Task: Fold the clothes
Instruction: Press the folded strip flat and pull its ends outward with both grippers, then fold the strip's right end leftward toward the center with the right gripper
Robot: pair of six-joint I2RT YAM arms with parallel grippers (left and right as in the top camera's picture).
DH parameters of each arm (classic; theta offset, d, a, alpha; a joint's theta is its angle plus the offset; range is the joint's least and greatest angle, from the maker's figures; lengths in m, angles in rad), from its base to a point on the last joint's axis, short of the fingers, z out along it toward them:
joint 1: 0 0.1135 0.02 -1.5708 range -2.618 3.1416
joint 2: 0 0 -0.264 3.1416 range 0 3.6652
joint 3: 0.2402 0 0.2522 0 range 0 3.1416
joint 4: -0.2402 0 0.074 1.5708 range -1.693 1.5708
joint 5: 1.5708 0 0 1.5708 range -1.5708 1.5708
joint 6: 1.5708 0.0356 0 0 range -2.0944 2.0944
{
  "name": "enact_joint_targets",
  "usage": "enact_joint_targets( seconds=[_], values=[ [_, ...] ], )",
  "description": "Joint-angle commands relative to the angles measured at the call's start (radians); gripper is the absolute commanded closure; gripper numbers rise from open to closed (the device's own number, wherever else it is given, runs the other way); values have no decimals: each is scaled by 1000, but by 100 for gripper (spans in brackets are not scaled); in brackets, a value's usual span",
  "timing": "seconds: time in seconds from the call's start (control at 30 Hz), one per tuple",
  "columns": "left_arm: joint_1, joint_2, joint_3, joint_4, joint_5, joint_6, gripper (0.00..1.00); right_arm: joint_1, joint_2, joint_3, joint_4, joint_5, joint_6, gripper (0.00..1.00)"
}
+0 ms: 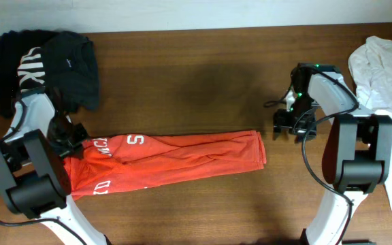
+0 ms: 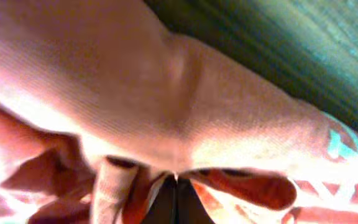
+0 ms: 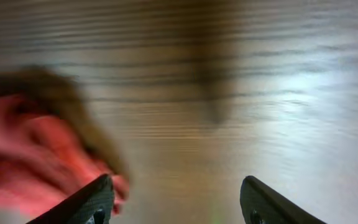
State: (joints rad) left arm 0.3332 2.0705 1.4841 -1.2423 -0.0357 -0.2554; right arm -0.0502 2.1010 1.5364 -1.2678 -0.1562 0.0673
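Observation:
The T-shirt's right end (image 1: 256, 151) lies flat and sticks out close to my open right gripper while my left gripper is at the other end, so next my right gripper grabs that right end and folds it in toward the white lettering (image 1: 135, 139).
The clothes, an orange-red T-shirt (image 1: 175, 156) with white lettering, lie folded into a long band across the table's middle. My left gripper (image 1: 70, 141) sits at the band's left end, shut on a pinch of the fabric. In the left wrist view, orange-red cloth (image 2: 166, 93) fills the frame and bunches where the jaws meet (image 2: 176, 202). My right gripper (image 1: 295, 124) hovers just right of the band's right end, open and holding nothing. The right wrist view is blurred: the shirt's end (image 3: 30, 155) lies to the left of the open gripper (image 3: 179, 202), over bare wood.
A black T-shirt (image 1: 53, 58) with large white letters is heaped at the back left corner. A plain white garment (image 1: 386, 75) lies along the right edge, beside the right arm's base. The brown wooden table (image 1: 196, 82) shows behind the band.

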Motion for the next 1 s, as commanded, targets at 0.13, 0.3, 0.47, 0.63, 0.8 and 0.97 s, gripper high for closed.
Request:
enact_joint_targets(
  seconds=[0.13, 0.3, 0.47, 0.63, 0.8, 0.97],
  values=[
    [-67, -57, 90, -31, -2, -13, 14, 5, -11, -25, 63, -384, -245, 1],
    [-71, -57, 90, 19, 130, -14, 1, 5, -11, -195, 136, -420, -246, 3],
    [-72, -57, 90, 23, 197, -13, 1, 82, -11, -271, 264, -411, -155, 59],
    [-77, -57, 90, 19, 254, 10, 1, 92, -18, -219, 251, -271, -17, 96],
    [-235, -152, 90, 81, 310, 122, 1, -98, -111, 5, 5, -18, 74, 96],
    [-346, -164, 89, 146, 302, 97, 1, -32, -266, 62, -106, 13, 72, 96]
  ],
)
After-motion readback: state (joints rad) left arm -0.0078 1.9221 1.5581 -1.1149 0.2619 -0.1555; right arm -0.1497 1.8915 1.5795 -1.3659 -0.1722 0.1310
